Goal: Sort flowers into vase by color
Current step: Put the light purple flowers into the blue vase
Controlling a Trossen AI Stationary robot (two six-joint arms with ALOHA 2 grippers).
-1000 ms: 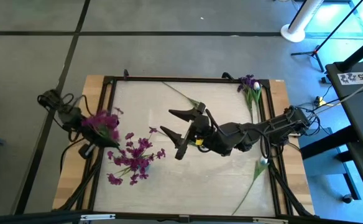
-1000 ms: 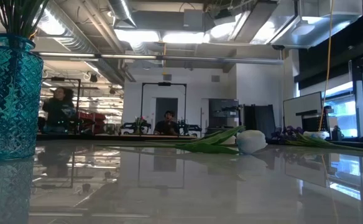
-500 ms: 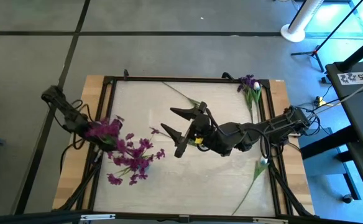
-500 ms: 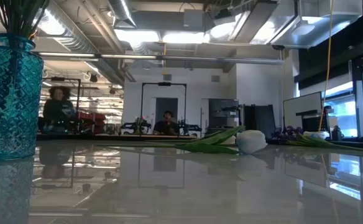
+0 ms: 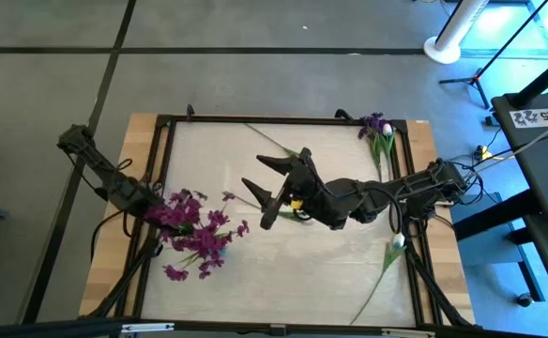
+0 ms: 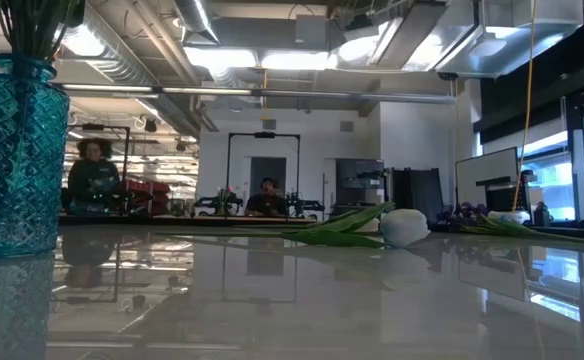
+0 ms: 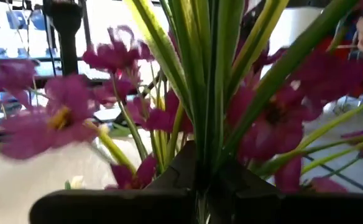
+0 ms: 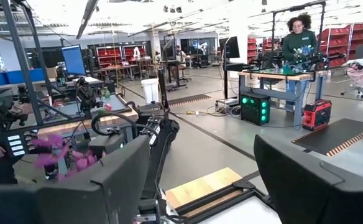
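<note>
The robot's left gripper goes on holding the purple flower's stems (image 6: 34, 32) steady, since they reach down inside the teal glass vase's neck (image 6: 24, 67), until the purple flower stands there, and then lets go.
My left gripper (image 5: 158, 203) is shut on a purple-magenta flower stem (image 5: 178, 212), close to the left side of the purple bunch (image 5: 202, 246). That bunch stands with its stems in the teal glass vase (image 6: 12, 150), which the blooms hide in the high view. My right gripper (image 5: 263, 178) hovers open over the table's middle, beside a green-leaved stem (image 5: 293, 153) lying on the table. A white tulip (image 5: 395, 246) lies at the right edge; in the low view a white bud (image 6: 404, 227) rests on the tabletop. My left gripper pinches the purple flower's green stems (image 7: 200, 163) between its two fingers (image 7: 169, 180), several thin stalks together. The fingers come slanting from the table's left. The blooms (image 7: 63, 118) fan out ahead of the fingers, and the flower is lifted clear of the table.
A purple and white flower cluster (image 5: 376, 125) sits at the far right corner. A black frame (image 5: 255, 119) rims the tabletop. The near middle of the table (image 5: 293, 282) is bare. People (image 8: 299, 37) work at benches in the room beyond.
My left gripper has carried its purple flower from the table's left edge rightward and slightly nearer, up to the purple bunch in the vase. My right gripper has drifted a little toward the far edge, still open.
</note>
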